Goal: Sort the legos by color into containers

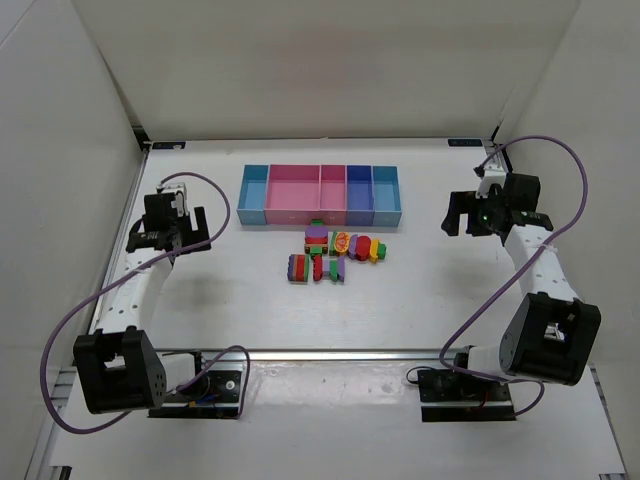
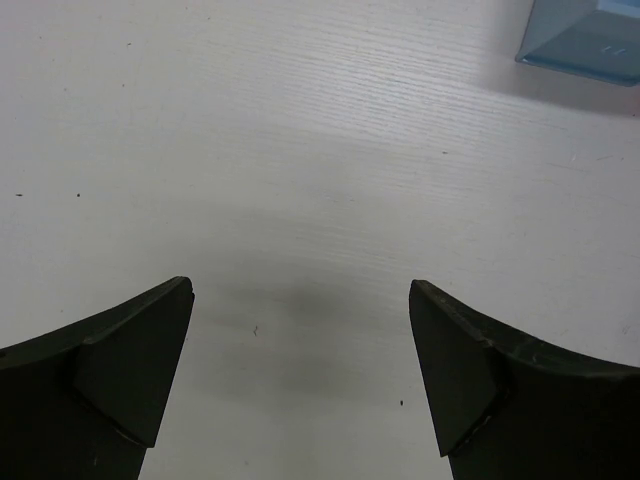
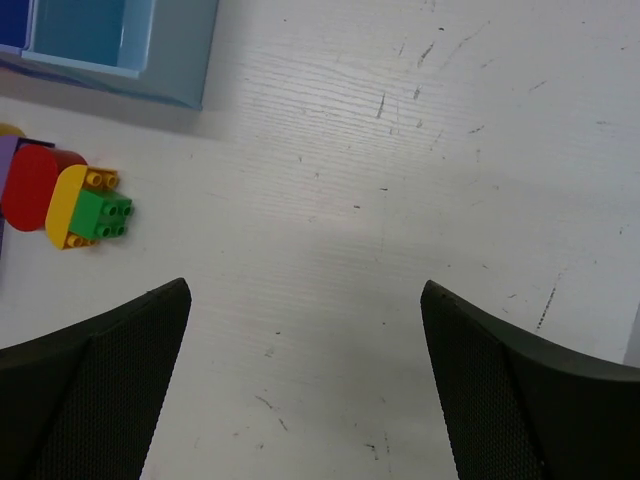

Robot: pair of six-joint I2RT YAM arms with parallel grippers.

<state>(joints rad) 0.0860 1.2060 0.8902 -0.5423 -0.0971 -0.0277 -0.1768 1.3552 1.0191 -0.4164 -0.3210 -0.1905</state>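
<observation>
The green brick (image 1: 381, 252) sticks out from the row's open end past the yellow brick. My right gripper should keep moving toward its studs (image 3: 120, 220) until the fingers are on either side of it.
The legos (image 1: 335, 253) lie in a tight cluster of red, green, purple, yellow and orange bricks on the white table, just in front of the tray. The tray (image 1: 320, 195) has five compartments: light blue, pink, pink, darker blue, light blue. My left gripper (image 1: 170, 235) is open and empty, well left of the tray; the left wrist view shows its jaws wide apart (image 2: 300, 330) over bare table, with a tray corner (image 2: 585, 35) at top right. My right gripper (image 1: 467, 215) is open and empty, right of the legos. Its wrist view shows a yellow, green and red brick group (image 3: 65, 195) at left.
White walls enclose the table on three sides. Purple cables loop from both arms. The table's near edge (image 1: 320, 352) runs by the arm bases. In the right wrist view a light blue tray corner (image 3: 120, 45) is at the top left.
</observation>
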